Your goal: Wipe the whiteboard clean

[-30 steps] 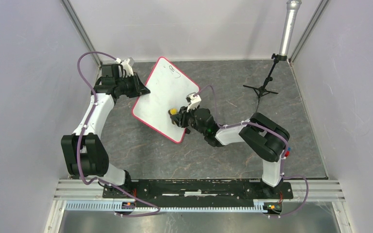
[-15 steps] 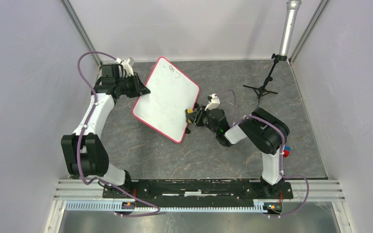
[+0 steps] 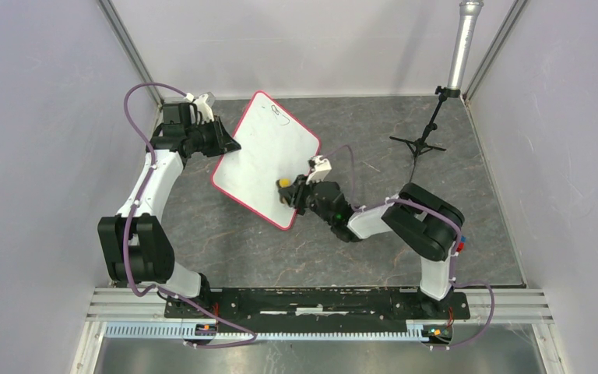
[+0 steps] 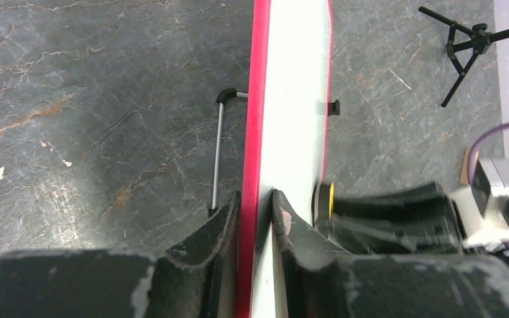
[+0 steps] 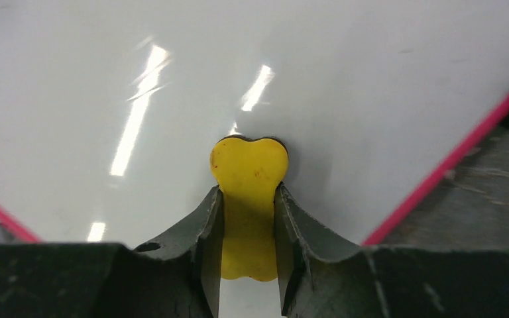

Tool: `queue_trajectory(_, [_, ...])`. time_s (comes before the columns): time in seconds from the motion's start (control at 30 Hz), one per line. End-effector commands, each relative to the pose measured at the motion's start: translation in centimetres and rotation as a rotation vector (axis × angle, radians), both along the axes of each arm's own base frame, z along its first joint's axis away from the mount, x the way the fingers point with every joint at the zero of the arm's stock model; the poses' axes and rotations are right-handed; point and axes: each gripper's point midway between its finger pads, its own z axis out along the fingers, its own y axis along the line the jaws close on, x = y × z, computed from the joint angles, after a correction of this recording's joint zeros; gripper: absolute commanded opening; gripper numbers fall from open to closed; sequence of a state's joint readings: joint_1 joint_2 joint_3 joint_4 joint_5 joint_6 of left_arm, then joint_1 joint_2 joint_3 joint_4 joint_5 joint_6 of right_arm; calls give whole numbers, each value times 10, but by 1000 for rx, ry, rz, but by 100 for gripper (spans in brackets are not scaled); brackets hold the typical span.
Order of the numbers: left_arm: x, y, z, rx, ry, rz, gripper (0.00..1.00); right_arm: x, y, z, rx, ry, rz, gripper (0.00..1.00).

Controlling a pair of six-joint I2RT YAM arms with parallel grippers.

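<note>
The robot's eraser sits on the whiteboard's clean near end (image 3: 274, 201) and the handwriting (image 3: 279, 114) is by the whiteboard's far corner, so next the right gripper moves the eraser up there.
The whiteboard (image 3: 269, 152) is white with a red rim and lies tilted across the back middle of the floor, with dark handwriting (image 3: 278, 114) near its far corner. My left gripper (image 3: 230, 146) is shut on its left edge; in the left wrist view the jaws (image 4: 257, 205) pinch the red rim (image 4: 255, 99). My right gripper (image 3: 293, 192) is shut on a yellow eraser (image 3: 283, 184) and presses it on the board near the lower right edge. In the right wrist view the eraser (image 5: 248, 192) sits between the fingers against the white surface (image 5: 172, 79).
A small black tripod (image 3: 420, 142) with a grey pole (image 3: 462, 47) stands at the back right. Grey walls close in both sides. A black clip (image 4: 333, 107) sits on the board's edge, and a thin metal rod (image 4: 218, 152) lies beside the board.
My right gripper with the eraser swept right off toward the board's right edge, then came back left onto the board. The left gripper and board stayed put.
</note>
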State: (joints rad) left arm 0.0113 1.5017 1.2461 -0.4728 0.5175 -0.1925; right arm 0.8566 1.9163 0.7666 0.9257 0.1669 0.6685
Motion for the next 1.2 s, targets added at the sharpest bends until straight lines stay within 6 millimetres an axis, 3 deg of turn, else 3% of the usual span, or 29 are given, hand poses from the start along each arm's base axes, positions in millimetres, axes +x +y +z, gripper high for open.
queue_trajectory(0.0, [-15,7,-31,65,116,22,2,-56,55,24,-1,-45,195,34])
queue_trajectory(0.07, [-15,7,-30,66,114,23,2,-53,47,18,5,-21,160,35])
queue_trajectory(0.2, [-15,6,-30,63,115,20,2,-32,8,-6,7,56,48,35])
queue_trajectory(0.3, [-14,7,-29,65,112,21,2,-22,-7,-11,30,73,32,34])
queue_trajectory(0.43, [-11,4,-23,40,104,30,4,-14,6,10,13,10,77,35])
queue_trajectory(0.53, [-3,-2,-12,-3,62,34,32,-6,12,28,14,-28,78,35])
queue_trajectory(0.63, [6,-4,2,-35,35,58,46,9,16,41,-21,-58,68,35])
queue_trajectory(0.73, [20,-9,21,-95,1,78,53,33,15,51,-29,-68,47,36])
queue_trajectory(0.9, [59,-16,39,-164,-9,87,60,72,12,61,-38,-70,14,37])
queue_trajectory(1.03, [84,-19,30,-176,2,77,61,112,25,81,-42,-108,23,37])
queue_trajectory(1.07, [89,-19,25,-175,8,71,62,119,28,78,-54,-102,28,37])
queue_trajectory(1.17, [94,-20,15,-163,1,44,55,144,46,99,-48,-141,59,38])
